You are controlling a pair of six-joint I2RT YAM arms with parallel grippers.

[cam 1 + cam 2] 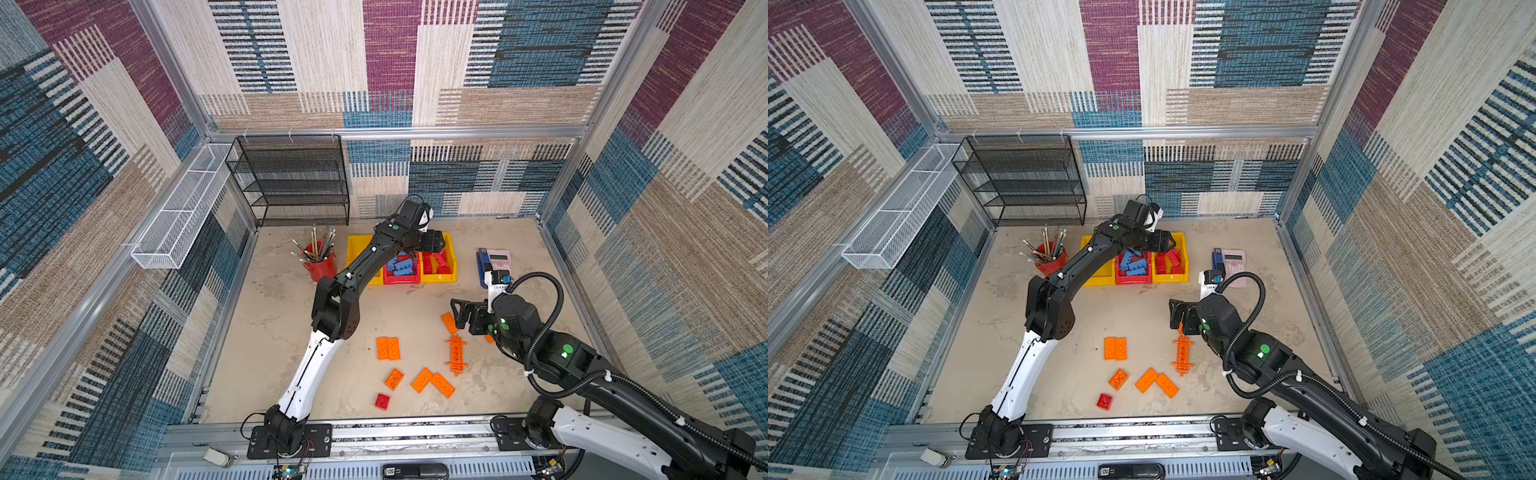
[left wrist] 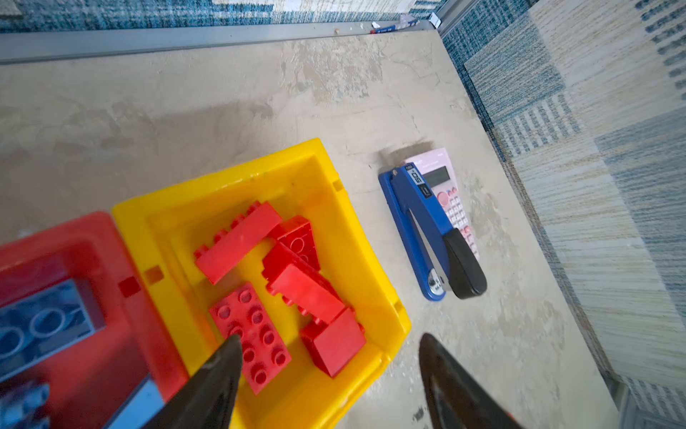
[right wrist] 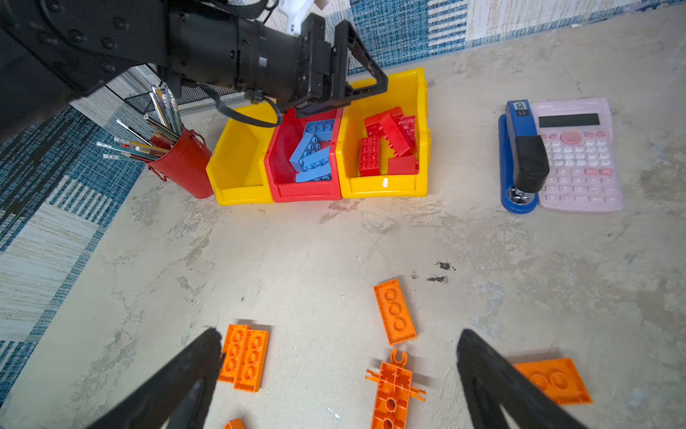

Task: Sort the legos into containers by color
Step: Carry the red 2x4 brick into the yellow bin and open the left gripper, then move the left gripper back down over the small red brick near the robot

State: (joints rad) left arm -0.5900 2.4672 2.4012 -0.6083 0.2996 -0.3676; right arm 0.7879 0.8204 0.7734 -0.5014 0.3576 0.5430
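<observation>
My left gripper should keep moving open toward that red lego point(image 1: 1104, 401) until its fingers straddle it, as the small red lego point(image 1: 382, 401) lies apart from the orange legos.
Three containers stand in a row at the back: a yellow bin point(image 3: 237, 159) with a bare inside, a red bin point(image 3: 282, 148) holding blue legos point(image 3: 313, 152), and a yellow bin point(image 2: 356, 237) holding red legos point(image 2: 256, 334). My left gripper point(image 2: 330, 338) hovers open over that right yellow bin, nothing between its fingers. Orange legos lie loose on the table: a side-by-side pair point(image 1: 388, 348), a long tabbed piece point(image 1: 456, 354) and several bricks point(image 1: 422, 380). One small red lego point(image 1: 382, 401) lies near the front. My right gripper point(image 3: 339, 331) hangs open above the tabbed piece.
A red pencil cup point(image 1: 320, 264) stands left of the bins. A blue stapler point(image 3: 519, 156) lies beside a pink calculator point(image 3: 579, 156) at the right. A black mesh shelf point(image 1: 291, 183) and a white wire basket point(image 1: 178, 220) line the back-left walls.
</observation>
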